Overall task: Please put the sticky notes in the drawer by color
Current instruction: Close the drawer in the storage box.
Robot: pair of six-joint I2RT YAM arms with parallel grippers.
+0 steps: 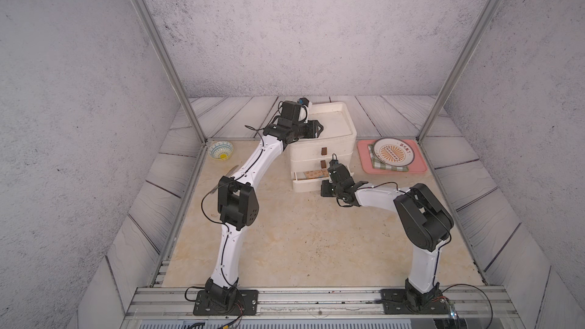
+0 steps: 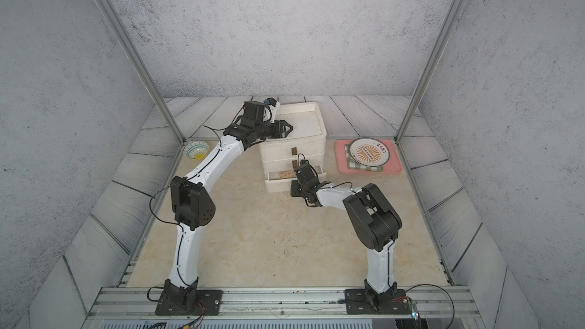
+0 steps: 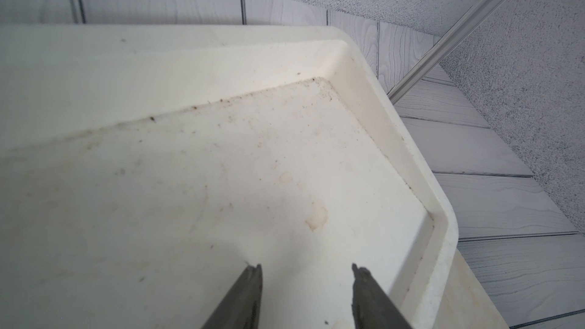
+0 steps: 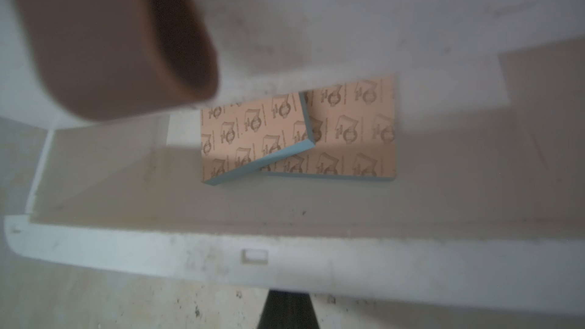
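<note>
The chest's front [image 1: 308, 156] is at a slant. My left gripper should move away from the lid and go to the chest's side [image 1: 292, 157] to straighten the chest once the bottom tray closes.
The drawer [image 1: 319, 150] [image 2: 292, 144] is a white chest with brown tab handles, and its bottom tray is pulled out. Two peach slabs [image 4: 253, 131] with dark print and blue edges lie inside, one overlapping the other [image 4: 354, 131]; both top views show them too [image 1: 311, 174] [image 2: 285, 174]. My right gripper [image 4: 288, 307] [image 1: 333, 166] is shut at the open tray's front wall [image 4: 380, 267], its tips tucked under the rim. Whether it touches anything there is hidden. My left gripper [image 3: 307, 269] [image 1: 318, 128] hovers open over the rimmed lid [image 3: 364, 96], holding nothing.
A pink tray [image 1: 364, 159] right of the chest carries a green checked cloth [image 1: 380, 166] and a printed plate [image 1: 392, 152]. A small patterned bowl [image 1: 221, 150] sits at the far left. Metal frame posts [image 1: 190, 115] rise at both back corners.
</note>
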